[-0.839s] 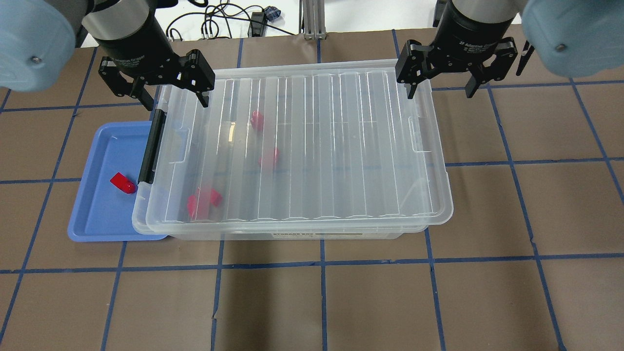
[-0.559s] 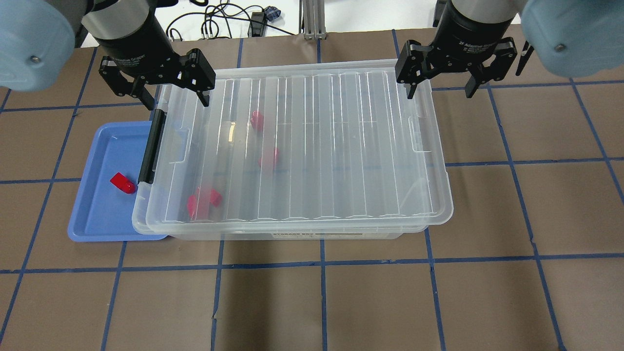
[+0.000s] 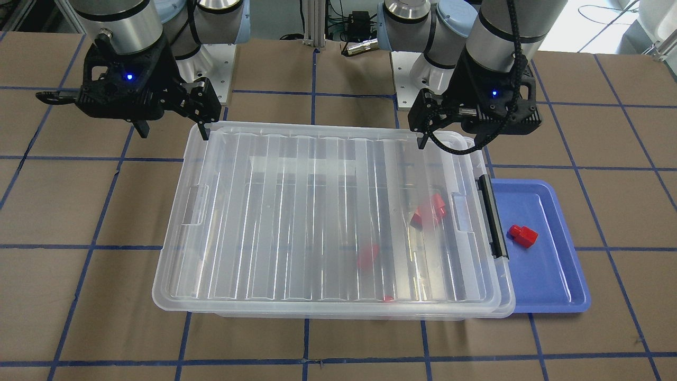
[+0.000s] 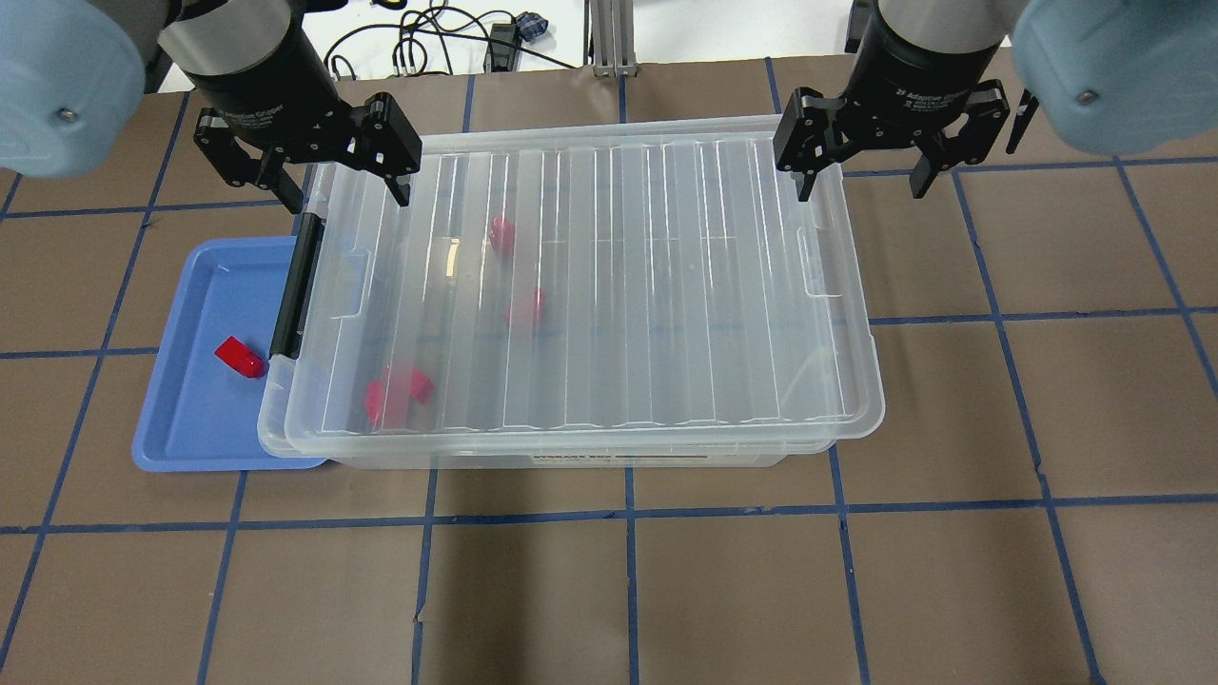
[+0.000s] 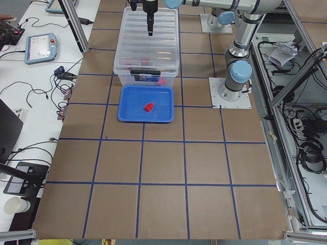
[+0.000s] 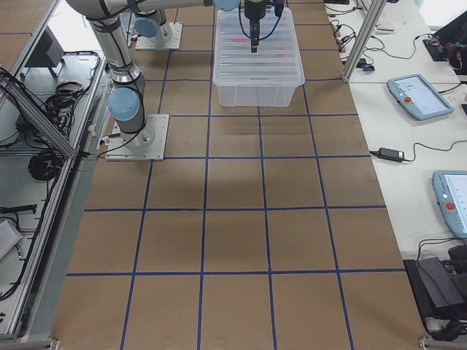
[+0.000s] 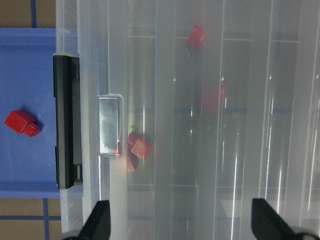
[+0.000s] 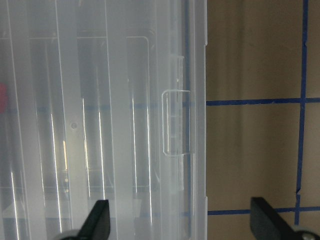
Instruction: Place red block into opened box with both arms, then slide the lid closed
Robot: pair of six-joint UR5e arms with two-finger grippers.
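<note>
The ribbed lid will slide level along the box's rim when I push it, because the lid's edge is clear of the black latch bar.
The clear box stands mid-table with its black latch bar beside the blue tray. The ribbed clear lid lies flat over almost all of it; a thin strip of box rim shows at the latch end. Several red blocks show blurred through the lid, inside the box. One red block lies in the tray. My left gripper hangs open and empty over the lid's corner at the latch end. My right gripper hangs open and empty over the opposite corner.
The blue tray sits partly under the box's latch end. Brown table mats with blue tape lines surround the box. Cables and a metal post lie beyond the table edge by the arm bases.
The right gripper is still over the same corner of the lid. The left gripper, lid, box and blocks look unchanged.
</note>
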